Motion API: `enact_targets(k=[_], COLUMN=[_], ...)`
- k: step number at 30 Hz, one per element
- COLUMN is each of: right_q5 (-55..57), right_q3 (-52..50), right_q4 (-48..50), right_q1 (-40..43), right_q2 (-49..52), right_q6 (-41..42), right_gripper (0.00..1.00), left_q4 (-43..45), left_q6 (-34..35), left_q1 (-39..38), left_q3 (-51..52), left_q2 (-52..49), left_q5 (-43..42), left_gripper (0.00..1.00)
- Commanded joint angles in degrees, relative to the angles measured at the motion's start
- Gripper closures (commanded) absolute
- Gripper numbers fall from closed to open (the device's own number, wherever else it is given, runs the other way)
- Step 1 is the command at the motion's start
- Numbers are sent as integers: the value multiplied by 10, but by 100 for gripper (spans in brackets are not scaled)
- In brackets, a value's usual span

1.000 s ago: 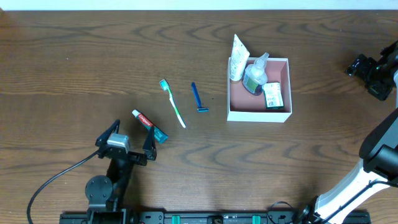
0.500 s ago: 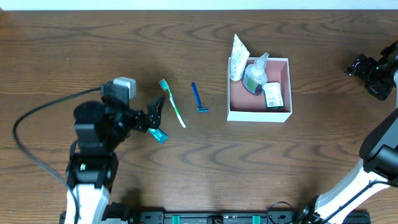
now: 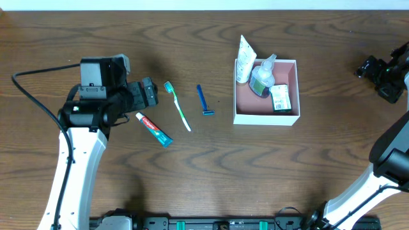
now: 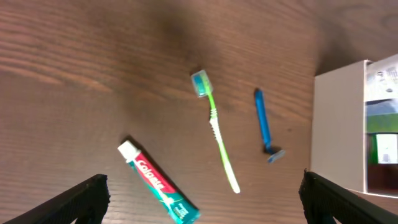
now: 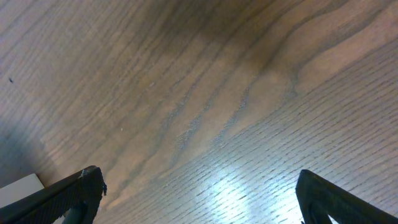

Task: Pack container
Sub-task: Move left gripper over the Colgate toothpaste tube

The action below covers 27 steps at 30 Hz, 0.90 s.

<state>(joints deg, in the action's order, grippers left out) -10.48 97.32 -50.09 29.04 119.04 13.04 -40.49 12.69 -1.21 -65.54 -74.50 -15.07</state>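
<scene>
Next, I draw my left gripper back and turn its open fingers to straddle its cap end (image 3: pixel 140 116), because the toothpaste tube (image 3: pixel 154 130) lies at a slant to them.
The container (image 3: pixel 266 119) is a square white box with a pink inside, right of centre; it also shows in the left wrist view (image 4: pixel 339 124). It holds a white tube (image 3: pixel 245 59), a clear green bottle (image 3: pixel 262 76) and a green-and-white soap packet (image 3: pixel 280 98). A toothpaste tube (image 3: pixel 153 129), a green toothbrush (image 3: pixel 177 105) and a blue razor (image 3: pixel 203 100) lie on the table to its left. My left gripper (image 3: pixel 148 94) is open and empty, above the table just left of the toothbrush head. My right gripper (image 3: pixel 377 70) is open and empty at the far right.
The table is dark brown wood (image 3: pixel 211 166). The left wrist view shows the toothpaste (image 4: pixel 158 183), toothbrush (image 4: pixel 217 137) and razor (image 4: pixel 264 121) below it. The right wrist view shows bare wood (image 5: pixel 205 93) and a white box corner (image 5: pixel 22 186).
My left arm has risen from the table's front edge and swung back, the gripper now beside the toothbrush head. The toothpaste lies where it was. The right arm has not moved.
</scene>
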Motion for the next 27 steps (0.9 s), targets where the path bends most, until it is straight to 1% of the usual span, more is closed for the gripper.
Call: enact_targets(k=[1, 3, 4, 5, 9, 13, 16, 19, 27], right_q5=[1, 1, 1, 1, 1, 1, 1, 1, 1], right_q3=[-3, -3, -3, -3, -3, -3, -3, -3, -3], right_q4=[0, 0, 0, 0, 0, 0, 0, 0, 0], right_q1=[2, 2, 2, 2, 2, 2, 2, 2, 2], right_q2=[-14, -14, -14, -14, -14, -14, -14, -14, -14], right_q6=[7, 7, 7, 7, 7, 7, 7, 7, 7], right_gripper=[1, 1, 1, 1, 1, 1, 1, 1, 1], left_q4=[-10, -48, -65, -75, -102, -102, -90, -71, -94], left_q6=[82, 205, 229, 240, 273, 287, 313, 316, 338], left_q1=[2, 1, -1, -5, -22, -41, -43, -43, -43], left_q3=[-2, -3, -3, -3, -3, -3, -3, -3, -2], left_q2=[-19, -27, -33, -38, -67, -106, -138, -160, -204], left_q5=[19, 107, 133, 147, 162, 162, 160, 152, 142], left_gripper=[2, 2, 2, 2, 2, 2, 2, 2, 2])
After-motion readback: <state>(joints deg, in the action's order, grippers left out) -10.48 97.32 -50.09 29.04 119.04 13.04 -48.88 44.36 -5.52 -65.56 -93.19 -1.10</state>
